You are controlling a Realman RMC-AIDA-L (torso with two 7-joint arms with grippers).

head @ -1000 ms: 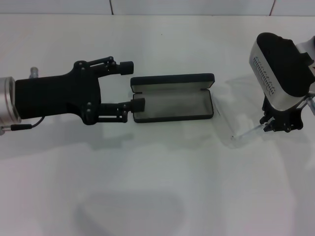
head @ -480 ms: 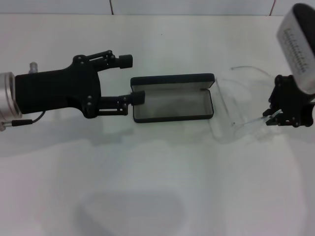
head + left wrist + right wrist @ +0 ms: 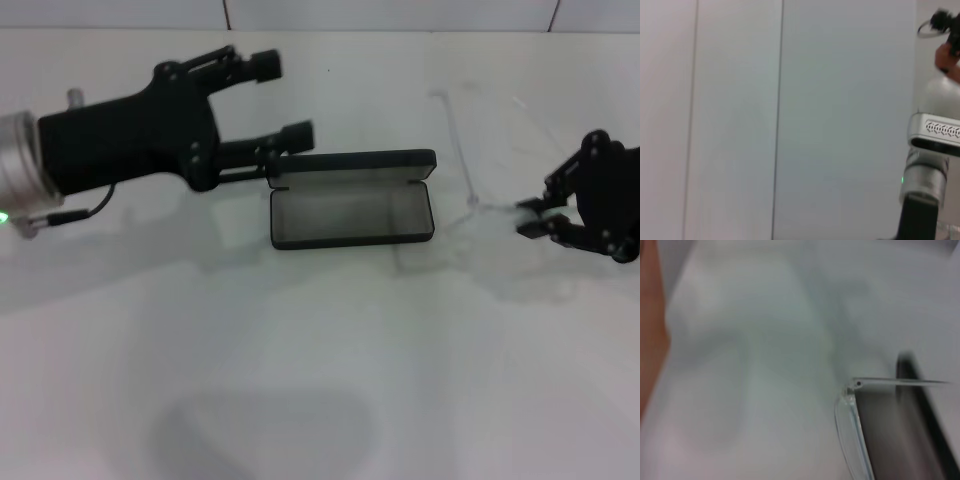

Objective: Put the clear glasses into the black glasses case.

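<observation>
One thin arm of the clear glasses (image 3: 459, 152) sticks out too far to fit the case, so the robot's left gripper needs to press that arm (image 3: 441, 97) in while the robot's right gripper holds the glasses.
The black glasses case (image 3: 352, 212) lies open in the middle of the table, grey lining up, lid (image 3: 355, 163) standing at the back. The clear glasses (image 3: 460, 150) hang in the air right of the case, one thin arm running up and back from my right gripper (image 3: 530, 218), which is shut on them near the right edge. In the right wrist view the glasses' hinge corner (image 3: 847, 391) shows close up, with the case's dark edge (image 3: 915, 385) behind it. My left gripper (image 3: 283, 98) is open at the case's back left corner, holding nothing.
The white table (image 3: 320, 380) stretches wide in front of the case. A white tiled wall (image 3: 400, 12) runs along the back. The left wrist view shows pale wall panels (image 3: 740, 120) and a grey and black arm segment (image 3: 932, 150) at one side.
My right gripper has lifted the glasses off the table and turned them, so one arm now points up and back. My left gripper has moved from the case's left end toward the back.
</observation>
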